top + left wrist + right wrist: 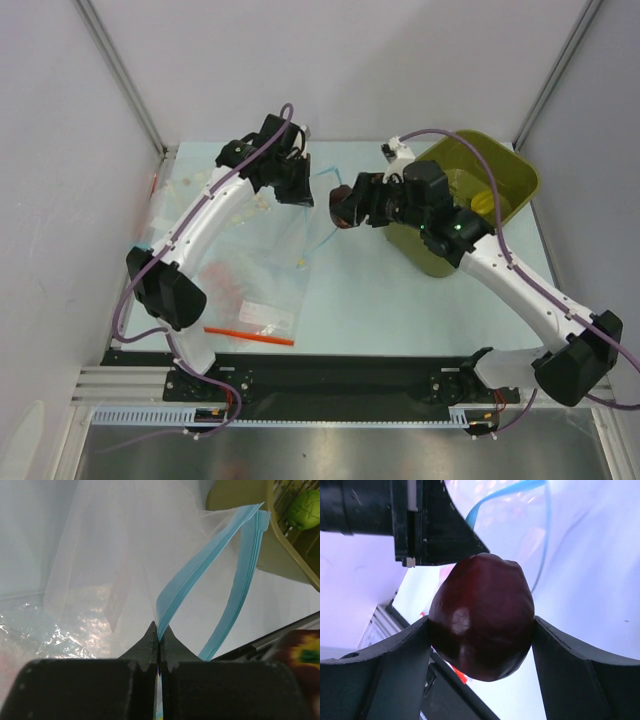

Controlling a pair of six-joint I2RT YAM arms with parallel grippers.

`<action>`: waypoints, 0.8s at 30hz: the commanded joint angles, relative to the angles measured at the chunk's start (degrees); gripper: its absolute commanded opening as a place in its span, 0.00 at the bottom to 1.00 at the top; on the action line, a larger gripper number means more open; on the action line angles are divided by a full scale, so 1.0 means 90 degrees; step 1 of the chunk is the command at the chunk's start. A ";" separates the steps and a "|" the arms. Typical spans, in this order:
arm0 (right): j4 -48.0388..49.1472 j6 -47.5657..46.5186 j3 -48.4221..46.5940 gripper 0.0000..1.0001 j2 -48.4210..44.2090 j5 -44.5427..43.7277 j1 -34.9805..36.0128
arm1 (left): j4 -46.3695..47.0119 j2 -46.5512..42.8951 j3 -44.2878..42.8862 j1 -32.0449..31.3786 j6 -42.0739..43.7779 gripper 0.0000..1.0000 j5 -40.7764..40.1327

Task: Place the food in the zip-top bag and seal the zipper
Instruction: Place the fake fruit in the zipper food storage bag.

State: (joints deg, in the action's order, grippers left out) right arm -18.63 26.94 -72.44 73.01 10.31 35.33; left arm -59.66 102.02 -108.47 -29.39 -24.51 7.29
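Note:
The zipper's strips (244, 570) are wide apart ahead of the dark red fruit. I go on moving my right gripper into the bag's opening (319, 214) until the fruit is inside.
My left gripper (300, 190) is shut on the light blue zipper (186, 586) of the plain clear zip-top bag (288, 235) and holds its mouth lifted and open. The zipper's two strips (326, 205) spread apart. My right gripper (345, 207) is shut on the dark red fruit (482, 616), just right of the bag's mouth and above the table. The dark red fruit also shows in the top view (343, 203). The green fruit (305, 509) and the yellow fruit (483, 203) lie in the olive bin (520, 175).
A clear bag with a red-orange strip (250, 335) lies at the front left of the table. Another clear bag with white dots (215, 200) lies under the left arm. The olive bin stands at the back right, close behind my right arm.

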 commanded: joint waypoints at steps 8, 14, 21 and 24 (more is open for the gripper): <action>0.0420 0.0180 -0.0261 0.38 0.0861 -0.0841 0.0645 | -0.0041 -0.0720 0.0128 -0.0045 -0.0167 0.00 0.0616; -0.0127 0.0493 -0.0622 0.38 0.1291 -0.1642 0.0625 | -0.0032 -0.0847 0.0128 -0.0055 -0.0255 0.00 0.0840; 0.0088 0.0610 -0.0642 0.71 0.1487 -0.1429 0.0625 | 0.0318 -0.1041 0.0478 -0.0055 -0.0498 0.00 0.1358; 0.0127 0.0591 -0.0681 0.82 0.1458 -0.1282 0.0625 | 0.0418 -0.1120 0.0723 -0.0045 -0.0587 0.00 0.1446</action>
State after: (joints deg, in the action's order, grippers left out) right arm -19.33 31.68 -75.64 86.11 -2.02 41.01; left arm -58.63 94.91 -103.11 -29.61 -27.68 17.26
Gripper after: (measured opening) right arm 0.802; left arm 0.009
